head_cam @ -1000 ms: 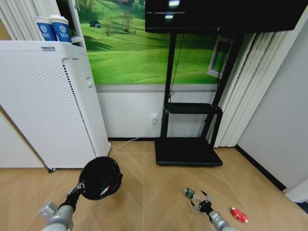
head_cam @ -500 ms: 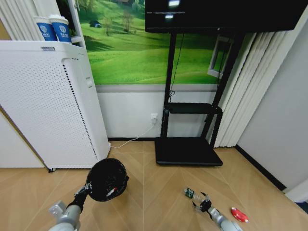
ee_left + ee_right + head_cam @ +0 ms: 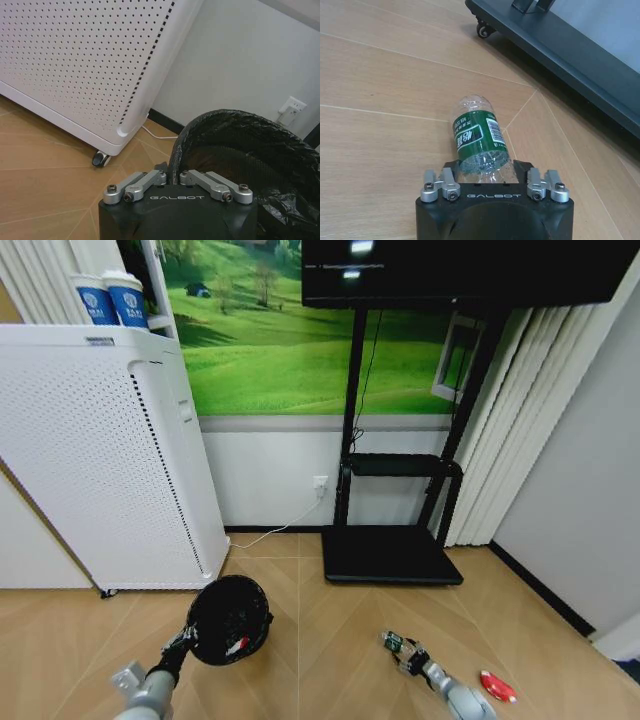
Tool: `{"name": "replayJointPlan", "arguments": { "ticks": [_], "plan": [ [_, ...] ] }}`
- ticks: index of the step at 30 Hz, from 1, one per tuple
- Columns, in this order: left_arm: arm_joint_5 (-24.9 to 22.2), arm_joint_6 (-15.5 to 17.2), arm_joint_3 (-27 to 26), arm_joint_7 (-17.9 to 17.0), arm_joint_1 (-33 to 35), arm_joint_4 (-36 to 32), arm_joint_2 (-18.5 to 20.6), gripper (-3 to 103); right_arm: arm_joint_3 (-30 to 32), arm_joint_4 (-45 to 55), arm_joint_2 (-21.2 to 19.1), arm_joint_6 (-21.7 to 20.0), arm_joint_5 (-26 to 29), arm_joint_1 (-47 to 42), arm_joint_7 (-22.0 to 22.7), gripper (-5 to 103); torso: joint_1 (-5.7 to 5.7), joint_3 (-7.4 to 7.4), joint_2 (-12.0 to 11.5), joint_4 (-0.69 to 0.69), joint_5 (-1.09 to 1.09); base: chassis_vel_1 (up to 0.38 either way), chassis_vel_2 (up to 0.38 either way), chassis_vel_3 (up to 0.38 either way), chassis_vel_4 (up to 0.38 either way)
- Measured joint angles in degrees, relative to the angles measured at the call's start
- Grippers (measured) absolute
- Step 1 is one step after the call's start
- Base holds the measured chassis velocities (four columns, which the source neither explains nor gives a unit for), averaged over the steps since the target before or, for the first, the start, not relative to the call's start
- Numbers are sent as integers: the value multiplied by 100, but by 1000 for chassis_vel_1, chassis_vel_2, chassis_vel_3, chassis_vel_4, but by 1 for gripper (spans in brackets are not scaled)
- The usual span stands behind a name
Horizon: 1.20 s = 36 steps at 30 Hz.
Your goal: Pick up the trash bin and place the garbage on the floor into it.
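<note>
I can see that the clear end (image 3: pixel 489 175) below the green label looks crumpled, so the bottle (image 3: pixel 394 641) will squeeze thin there and stick straight out when I lift it.
The trash bin (image 3: pixel 230 618), a small round black wastebasket lined with a black bag, hangs tilted just above the floor. My left gripper (image 3: pixel 186 640) is shut on its near rim (image 3: pixel 174 159). A red-and-white scrap (image 3: pixel 238 645) lies inside it. Of the garbage, a crushed clear bottle with a green label (image 3: pixel 393 643) lies on the wood floor. My right gripper (image 3: pixel 414 659) is open, low at the floor, with the bottle's (image 3: pixel 479 142) base end between its jaws. A red scrap (image 3: pixel 497 686) lies on the floor to the right of that arm.
A tall white perforated appliance (image 3: pixel 100 460) on casters stands at the left, with its cable running to a wall socket (image 3: pixel 320 483). A black TV stand base (image 3: pixel 390 555) sits ahead by the wall. Curtains (image 3: pixel 510 430) hang on the right.
My left arm has carried the bin to the right and a little lower. My right gripper has come down to the bottle.
</note>
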Motion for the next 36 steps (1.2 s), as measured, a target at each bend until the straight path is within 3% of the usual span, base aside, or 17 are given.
{"name": "replayJointPlan", "arguments": {
  "ticks": [5, 7, 8, 12, 15, 22, 24, 28, 30, 34, 36],
  "plan": [
    [-3, -19, 80, -8, -59, 42, 8, 6, 22, -8, 79, 52, 30, -76, 117, 41, 0, -1, 0, 1, -1, 0, 0, 0, 0],
    [-2, -23, 87, 4, -63, 61, 11, 6, 29, -3, 97, 56, 34, -96, 138, 41, 0, -1, 0, 1, -1, 0, 0, 0, 0],
    [-2, -25, 92, 18, -73, 91, 16, 6, 49, 26, 123, 60, 44, -137, 164, 33, 0, -1, 0, 1, -1, 0, 0, 0, 0],
    [-10, -26, 93, 54, -95, 123, 32, 6, 82, 150, 148, 60, 110, -273, 267, 27, 0, 0, 0, 2, 3, 0, 0, 0, 0],
    [-52, 24, 157, 205, -101, 175, 130, 6, 150, 850, 164, -108, 707, -737, 374, 19, 0, 1, 0, -1, 6, 0, 0, 0, 0],
    [-59, 45, 386, 204, -308, 326, 381, 6, 262, 2459, 229, -225, 1428, -1507, 602, 19, 0, 0, 0, 2, 2, 0, 0, 0, 0],
    [-50, 52, 446, 202, -376, 410, 465, 6, 256, 3210, 242, -247, 1676, -1810, 630, 19, 0, 0, 0, -3, 1, 0, 0, 0, 0],
    [50, 38, 466, 266, -408, 618, 640, 6, 140, 4204, 188, -339, 2043, -2111, 579, 19, 0, 0, 0, 6, 0, 0, 0, 0, 0],
    [54, 24, 720, 352, -584, 819, 952, 6, 122, 4888, 235, -321, 2270, -2474, 460, 19, 0, 0, 0, 4, -1, 0, 0, 0, 0],
    [45, 16, 999, 504, -772, 956, 1219, 6, 87, 5322, 371, -195, 2365, -2786, 301, 19, 0, 0, 0, 1, 0, 0, 0, 0, 0],
    [28, -20, 1501, 671, -1072, 1052, 1420, 6, 34, 5517, 617, 14, 2429, -3072, 88, 19, 0, 0, 0, -1, 1, 0, 0, 0, 0]
  ]
}}
